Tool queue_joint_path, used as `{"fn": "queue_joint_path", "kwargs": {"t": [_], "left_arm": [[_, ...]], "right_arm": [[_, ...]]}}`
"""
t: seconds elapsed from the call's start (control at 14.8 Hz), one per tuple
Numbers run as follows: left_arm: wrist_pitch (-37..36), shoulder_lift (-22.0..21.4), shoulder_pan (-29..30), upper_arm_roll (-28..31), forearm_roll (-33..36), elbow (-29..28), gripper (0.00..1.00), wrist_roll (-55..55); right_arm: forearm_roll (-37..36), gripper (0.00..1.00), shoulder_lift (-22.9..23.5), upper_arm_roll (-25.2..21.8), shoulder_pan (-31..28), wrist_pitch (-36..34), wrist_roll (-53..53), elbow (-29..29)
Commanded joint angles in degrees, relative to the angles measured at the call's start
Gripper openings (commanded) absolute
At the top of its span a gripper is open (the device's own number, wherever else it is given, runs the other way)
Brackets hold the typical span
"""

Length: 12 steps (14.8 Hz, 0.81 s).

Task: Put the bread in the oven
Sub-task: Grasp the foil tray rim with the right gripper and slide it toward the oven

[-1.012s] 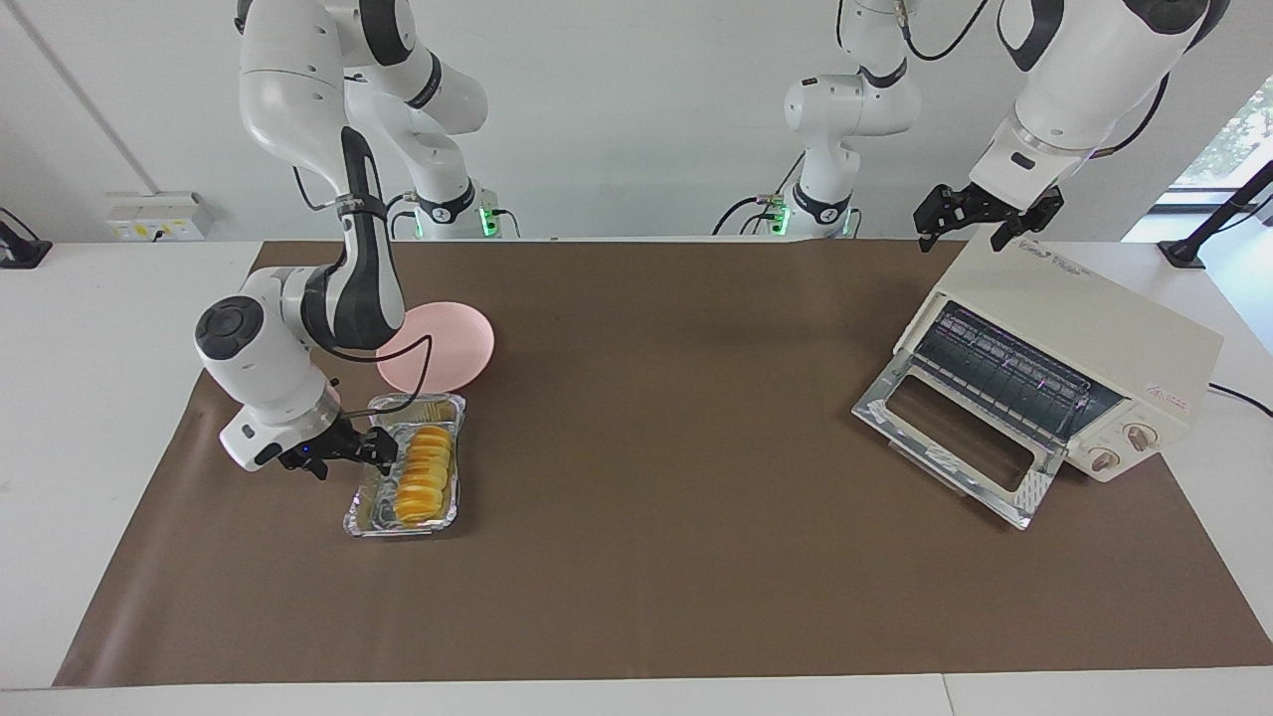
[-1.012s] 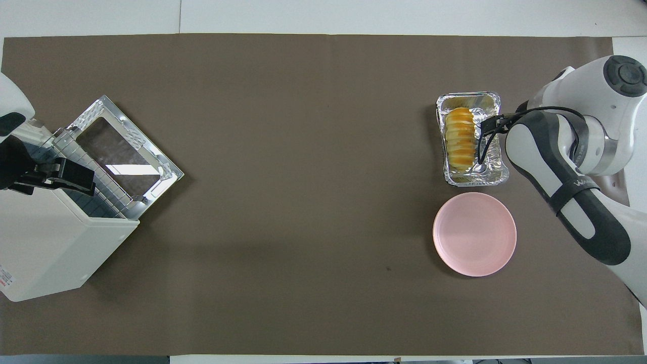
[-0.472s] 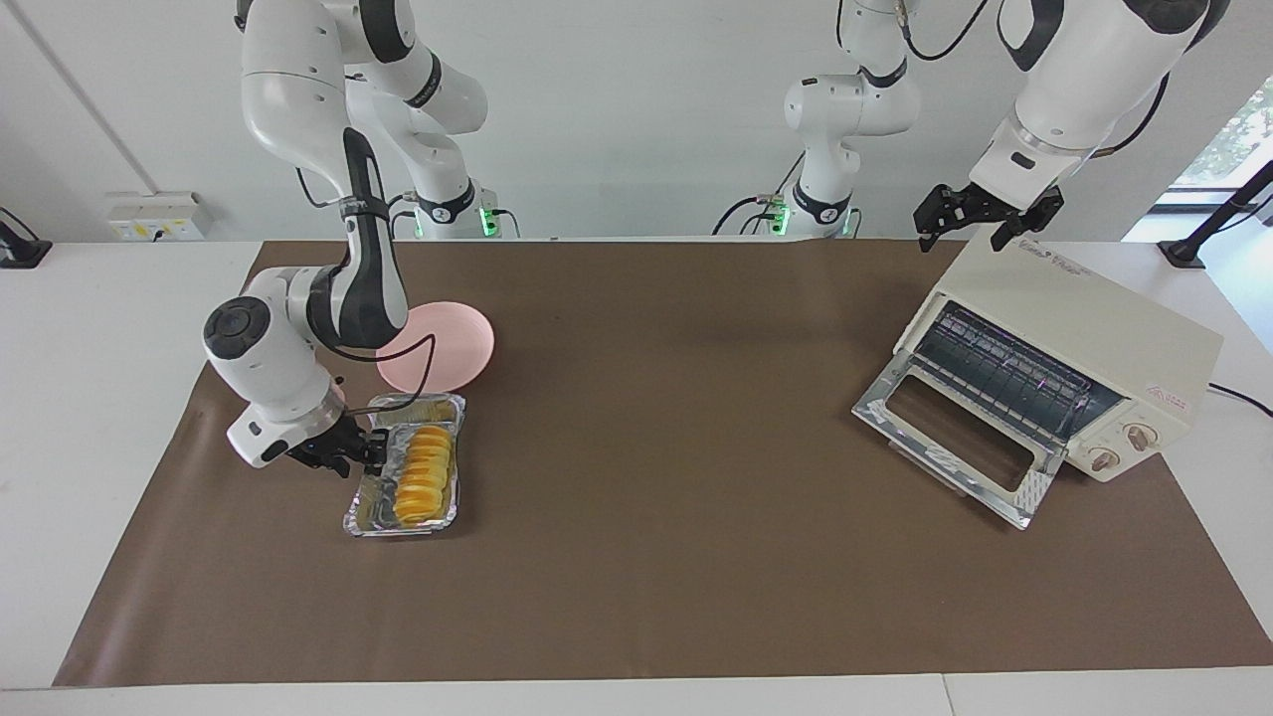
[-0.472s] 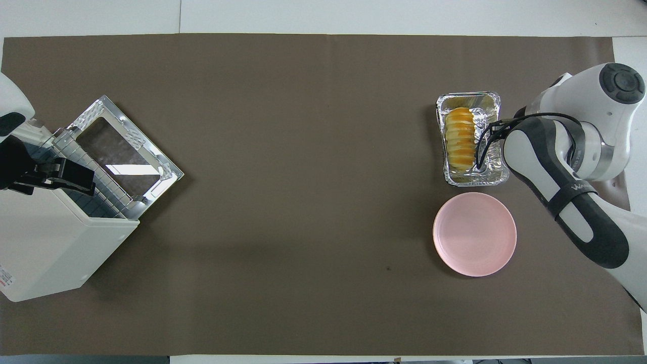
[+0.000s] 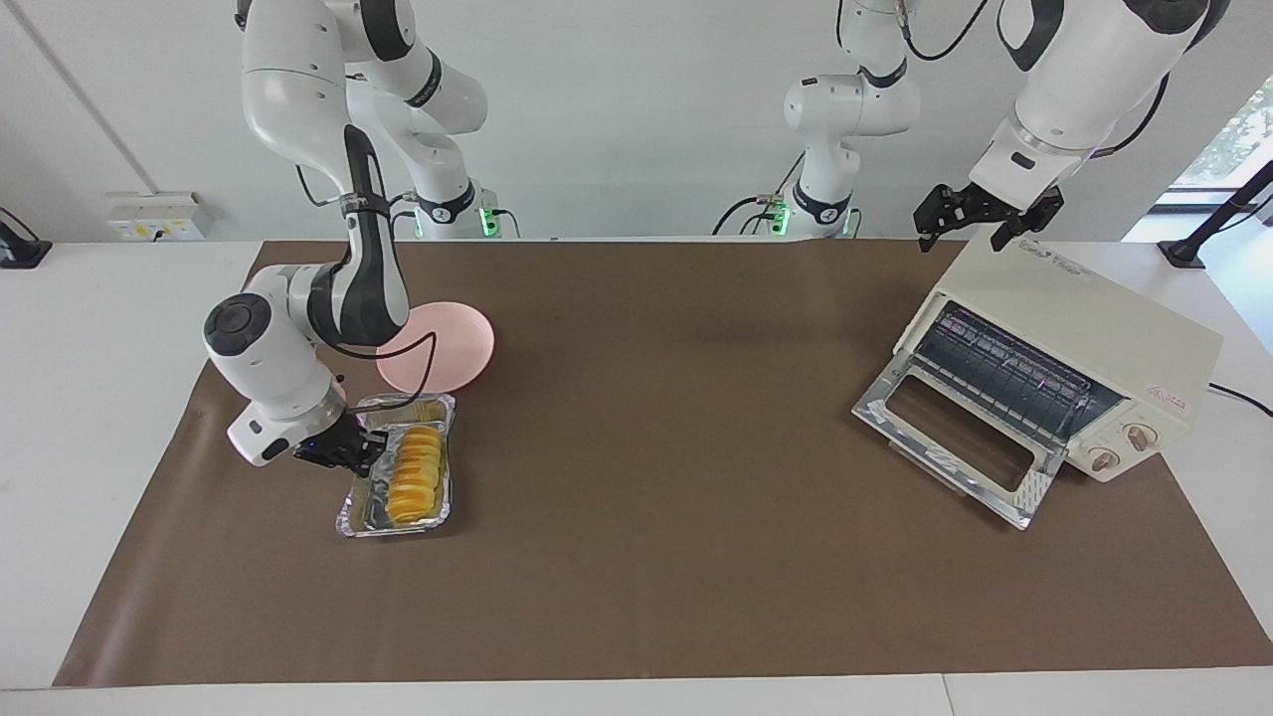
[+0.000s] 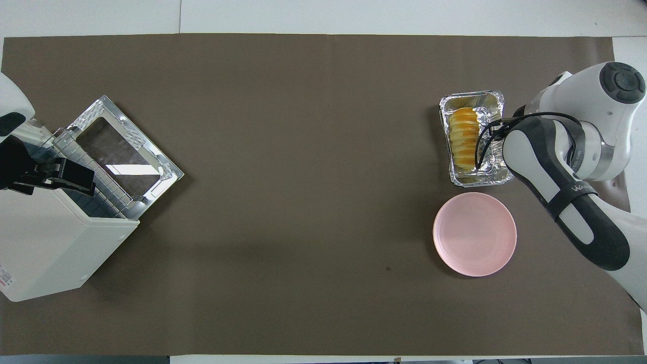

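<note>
My gripper will make the silver foil tray (image 6: pixel 479 176) slide inward across the wire rack (image 6: pixel 102 181) with the bread in it when it pushes, because the rack sticks out over the open door.
The golden ridged bread (image 5: pixel 416 475) lies in a silver foil tray (image 5: pixel 398 528) at the right arm's end of the table, just farther from the robots than a pink plate. It also shows in the overhead view (image 6: pixel 464 138), in the tray (image 6: pixel 480 179). My right gripper (image 5: pixel 363 452) is low at the tray's long side rim and shut on it; in the overhead view (image 6: pixel 491 132) the arm mostly hides it. The cream oven (image 5: pixel 1074 338) stands at the left arm's end with its glass door (image 5: pixel 955 438) dropped open. My left gripper (image 5: pixel 980 221) waits open over the oven's top.
The pink plate (image 5: pixel 438 346) sits empty beside the tray, nearer to the robots; it also shows in the overhead view (image 6: pixel 475 233). The oven (image 6: pixel 45 242) stands at an angle, its open door (image 6: pixel 121 146) facing the middle of the brown mat (image 5: pixel 646 447).
My right gripper has closed on the rim, and the foil tray with the bread has shifted slightly toward the right arm's end of the table and turned a little. The left arm has not moved.
</note>
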Motion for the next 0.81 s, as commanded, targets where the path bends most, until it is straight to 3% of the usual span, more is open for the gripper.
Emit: {"fn": "queue_joint_path", "kwargs": {"t": [0.0,0.34,0.74], "left_arm": [[-0.13,-1.25,0.53,-0.37,0.76,-1.03,1.0,0.24],[-0.04,-1.25,0.53,-0.37,0.76,-1.03,1.0,0.24],[-0.04,-1.25,0.53,-0.37,0.76,-1.03,1.0,0.24]], "right_arm": [[3.42,0.0,-1.16,1.71,0.76,-0.01,-0.79,1.07],[4.05,0.0,-0.98,1.9,9.27,-4.41,10.0,7.57],[4.13,0.0,1.13,1.98,20.0,-2.93,20.37,11.54]]}}
